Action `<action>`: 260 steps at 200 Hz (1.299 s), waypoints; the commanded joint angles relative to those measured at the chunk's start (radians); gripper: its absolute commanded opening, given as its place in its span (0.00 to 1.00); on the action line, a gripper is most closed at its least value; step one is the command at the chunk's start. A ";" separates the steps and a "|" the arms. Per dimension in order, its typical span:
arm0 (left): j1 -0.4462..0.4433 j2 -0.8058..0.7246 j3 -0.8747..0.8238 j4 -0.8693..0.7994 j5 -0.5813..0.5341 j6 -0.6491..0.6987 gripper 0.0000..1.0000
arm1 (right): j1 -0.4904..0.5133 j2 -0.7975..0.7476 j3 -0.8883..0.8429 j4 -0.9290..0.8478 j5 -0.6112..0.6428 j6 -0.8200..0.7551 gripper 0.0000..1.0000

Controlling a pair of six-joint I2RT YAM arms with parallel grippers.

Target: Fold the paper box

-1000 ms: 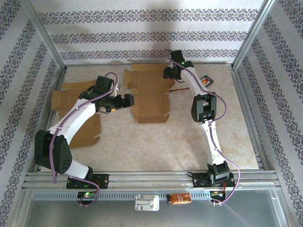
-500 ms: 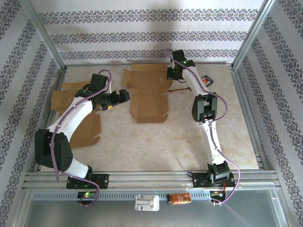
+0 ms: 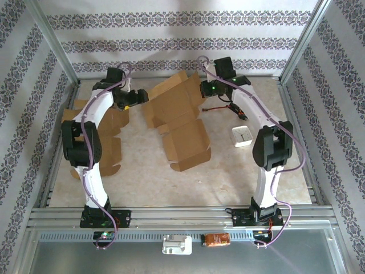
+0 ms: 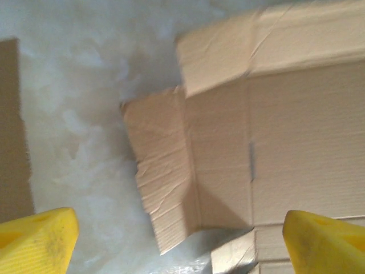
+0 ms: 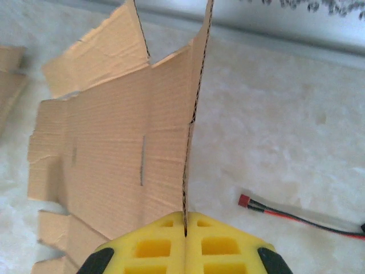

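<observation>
A straight crease (image 4: 189, 151) connects the paper box's side flap (image 4: 158, 162) to the next panel. The side flap will bend up at that crease and bring the panel with it when I lift.
The paper box (image 3: 178, 117) is an unfolded brown cardboard blank in the middle of the table, its far part raised off the surface. My right gripper (image 3: 203, 89) is at the box's far right edge. In the right wrist view the yellow fingers (image 5: 185, 225) are shut on a thin upright flap of the box (image 5: 114, 154). My left gripper (image 3: 141, 97) hovers at the box's far left side. In the left wrist view its yellow fingertips (image 4: 43, 237) stand wide apart, open, above a creased side flap (image 4: 162, 182) of the box (image 4: 285, 137).
More flat cardboard blanks (image 3: 108, 145) lie along the left wall under the left arm. A white square object (image 3: 242, 136) sits right of the box. A red and black cable (image 5: 296, 214) lies on the table by the right gripper. Metal rails fence the table.
The right gripper has shut on the box's right flap and lifted it, tilting and shifting the box. The left arm has swung toward the far left corner.
</observation>
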 commanded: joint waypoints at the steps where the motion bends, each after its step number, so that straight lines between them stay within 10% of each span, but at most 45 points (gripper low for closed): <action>1: -0.019 0.049 0.023 -0.124 0.038 0.041 0.90 | -0.010 -0.010 -0.105 0.093 -0.056 0.019 0.00; 84: -0.021 0.199 -0.017 0.019 0.105 0.005 0.73 | -0.010 -0.018 -0.155 0.120 -0.062 0.010 0.00; 134: -0.023 0.191 -0.055 0.119 0.239 -0.012 0.11 | -0.007 -0.003 -0.147 0.121 -0.029 0.015 0.00; 191: -0.065 0.022 -0.135 0.329 0.258 0.320 0.00 | 0.002 -0.211 -0.175 0.128 0.053 -0.183 0.73; 236: -0.146 -0.096 -0.256 0.521 0.227 0.628 0.00 | 0.082 -0.323 -0.340 0.148 -0.032 -0.972 0.86; 260: -0.182 -0.152 -0.347 0.652 0.190 0.741 0.00 | 0.082 -0.256 -0.242 0.034 -0.030 -1.103 0.85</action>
